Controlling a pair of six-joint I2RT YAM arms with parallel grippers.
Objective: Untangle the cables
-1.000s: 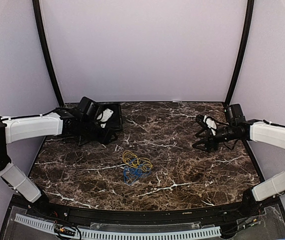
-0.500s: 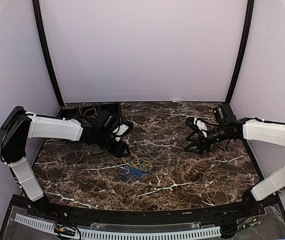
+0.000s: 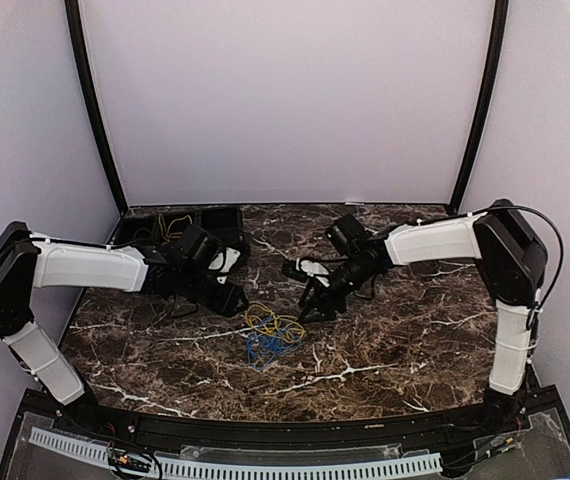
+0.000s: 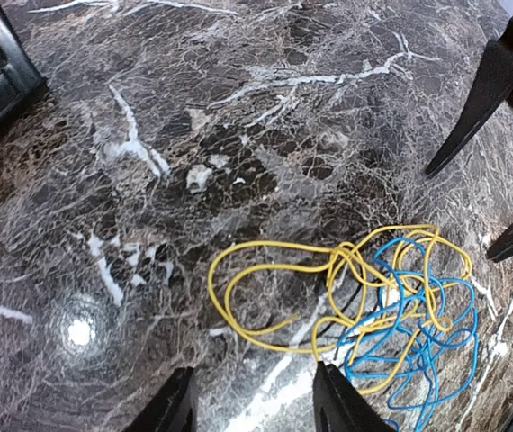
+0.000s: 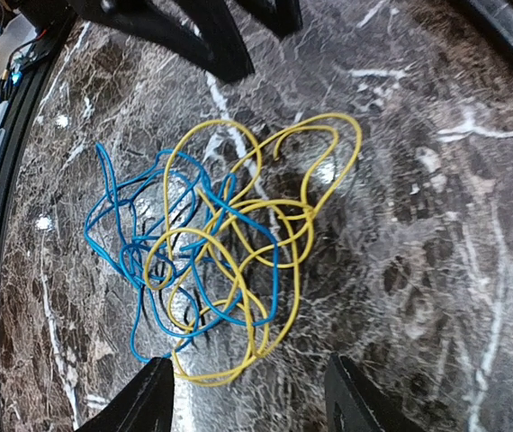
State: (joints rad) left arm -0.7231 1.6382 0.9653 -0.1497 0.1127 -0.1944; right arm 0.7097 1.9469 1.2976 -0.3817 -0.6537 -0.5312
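The yellow cable (image 3: pixel 261 312) will pull some blue cable along when I lift it toward the black box, because yellow loops run through the blue loops (image 3: pixel 279 336).
A yellow cable (image 3: pixel 270 320) and a blue cable (image 3: pixel 262 348) lie tangled in one pile on the dark marble table, the yellow loops farther back and the blue nearer. My left gripper (image 3: pixel 235 298) is open and empty just left of the pile. In the left wrist view its gripper (image 4: pixel 255 396) hangs over the yellow loop (image 4: pixel 274 245), with the blue cable (image 4: pixel 409 360) to the right. My right gripper (image 3: pixel 307 300) is open and empty just right of the pile. In the right wrist view its gripper (image 5: pixel 249 382) is over the crossed yellow (image 5: pixel 359 144) and blue (image 5: pixel 276 270) loops.
A black open box (image 3: pixel 227 222) holding some wires stands at the back left of the table. Black frame posts rise at both back corners. The right gripper's fingers (image 4: pixel 481 99) show in the left wrist view and the left gripper's fingers (image 5: pixel 211 40) show in the right wrist view.
Both arms have moved in towards the cable pile. The right arm swung far to the left. The left gripper came forward and right from the black box. The cables have not moved.
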